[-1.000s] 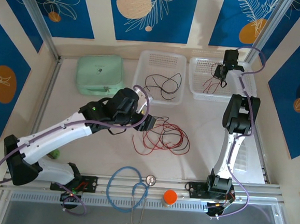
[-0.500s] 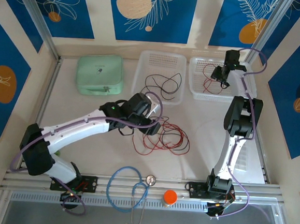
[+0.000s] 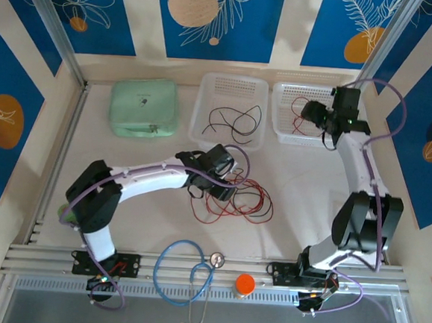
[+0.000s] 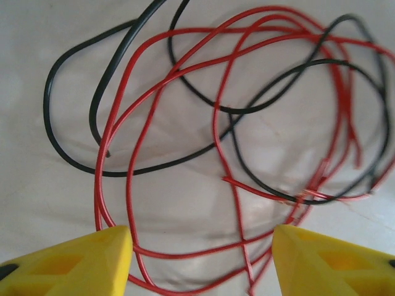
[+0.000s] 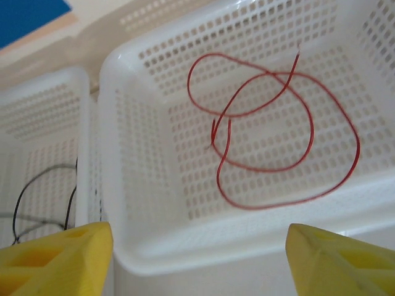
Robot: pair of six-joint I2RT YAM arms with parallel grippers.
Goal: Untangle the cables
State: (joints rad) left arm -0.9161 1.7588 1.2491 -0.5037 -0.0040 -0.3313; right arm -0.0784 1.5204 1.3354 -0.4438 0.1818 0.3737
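I should lift a red cable from the tangle (image 3: 252, 200) with my left gripper for my right gripper to take, because the red cables' basket (image 3: 291, 121) is far away from my left gripper.
A tangle of red and black cables (image 3: 253, 208) lies on the table's middle. My left gripper (image 3: 217, 191) hovers low over the tangle's left side. In the left wrist view it (image 4: 202, 259) is open, and red cable loops (image 4: 133, 148) and a black cable (image 4: 62, 148) lie on the table below and between the yellow fingertips, ungripped. My right gripper (image 3: 312, 113) hangs open over the right white basket (image 3: 300, 140). In the right wrist view it (image 5: 197, 259) holds nothing. Two red cables (image 5: 271, 135) lie loose in that basket (image 5: 203, 246). Black cables (image 3: 234, 122) lie in the left basket (image 3: 233, 84).
A mint green case (image 3: 144, 107) sits at the back left. A blue stethoscope (image 3: 185, 271) and an orange object (image 3: 245, 284) lie near the front rail. Walls close in on both sides.
My left gripper has moved down toward the tangle. My right gripper has opened and let go of the red cable in the right basket, and its elbow has swung right.
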